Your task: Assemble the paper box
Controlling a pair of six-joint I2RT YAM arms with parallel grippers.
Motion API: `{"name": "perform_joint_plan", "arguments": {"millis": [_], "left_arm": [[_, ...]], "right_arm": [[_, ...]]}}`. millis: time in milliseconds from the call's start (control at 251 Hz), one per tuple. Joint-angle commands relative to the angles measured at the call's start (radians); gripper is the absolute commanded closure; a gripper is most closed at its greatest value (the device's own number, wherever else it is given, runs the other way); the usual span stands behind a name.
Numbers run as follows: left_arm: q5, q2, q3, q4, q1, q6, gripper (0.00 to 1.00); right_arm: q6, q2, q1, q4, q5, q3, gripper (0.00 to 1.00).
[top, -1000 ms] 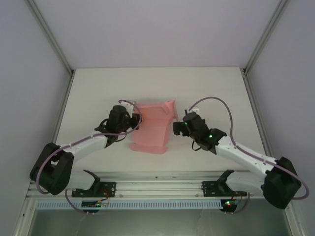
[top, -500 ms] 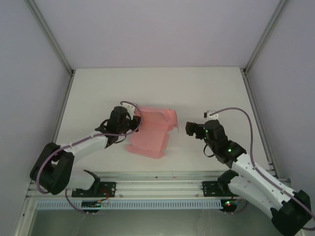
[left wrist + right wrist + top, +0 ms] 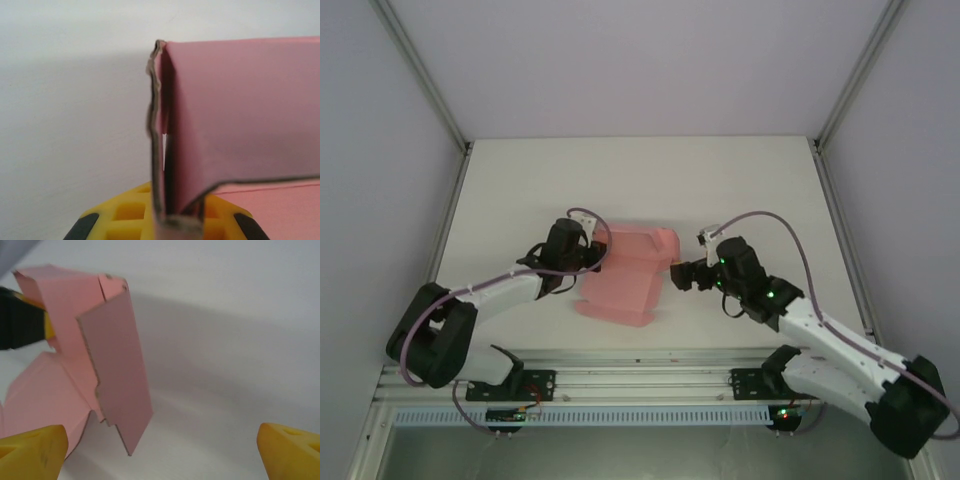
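My open right gripper should move back in and fold the raised flap (image 3: 669, 246) beside it toward the box's back side (image 3: 628, 240), because the flap spreads outward, away from the box.
The pink paper box (image 3: 620, 275) lies half folded at the middle of the white table, its side flaps raised. My left gripper (image 3: 592, 258) is shut on the box's left wall. In the left wrist view that doubled card wall (image 3: 210, 120) stands upright out of the yellow fingers (image 3: 125, 215) of the left gripper (image 3: 170, 222). My right gripper (image 3: 678, 274) is open just right of the box, touching nothing. In the right wrist view a raised pink flap (image 3: 117, 375) stands ahead and to the left of the right gripper (image 3: 160, 452), between its wide-apart yellow fingertips (image 3: 32, 447).
The white table (image 3: 760, 190) is ringed by grey walls and metal posts (image 3: 850, 80). A rail (image 3: 650, 375) runs along the near edge by the arm bases. The left gripper's black and yellow body (image 3: 20, 322) shows behind the box in the right wrist view.
The right arm drew back to the right, away from the box, then swung in again to its right side. The box slid slightly toward the near edge; the left gripper kept its hold.
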Motion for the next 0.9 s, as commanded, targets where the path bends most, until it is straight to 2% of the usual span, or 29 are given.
{"name": "perform_joint_plan", "arguments": {"millis": [0, 291, 427, 567, 651, 898], "left_arm": [[0.004, 0.004, 0.052, -0.010, -0.005, 0.015, 1.00], [0.014, 0.004, 0.046, -0.001, -0.002, 0.016, 1.00], [0.035, 0.005, 0.047, 0.000, -0.004, 0.023, 1.00], [0.071, 0.002, 0.033, 0.032, -0.005, 0.022, 1.00], [0.089, -0.001, 0.035, 0.039, -0.004, 0.010, 1.00], [0.100, -0.029, 0.026, 0.055, -0.005, -0.005, 1.00]], "right_arm": [[-0.027, 0.071, 0.009, -0.044, 0.040, 0.058, 0.01], [-0.023, 0.151, 0.005, -0.036, 0.071, 0.092, 0.01], [-0.024, 0.168, -0.002, 0.064, 0.029, 0.073, 0.01], [-0.053, 0.201, -0.010, 0.206, -0.069, 0.048, 0.01], [-0.058, 0.239, -0.012, 0.231, -0.090, 0.062, 0.01], [-0.073, 0.343, -0.003, 0.247, -0.043, 0.111, 0.01]]}}
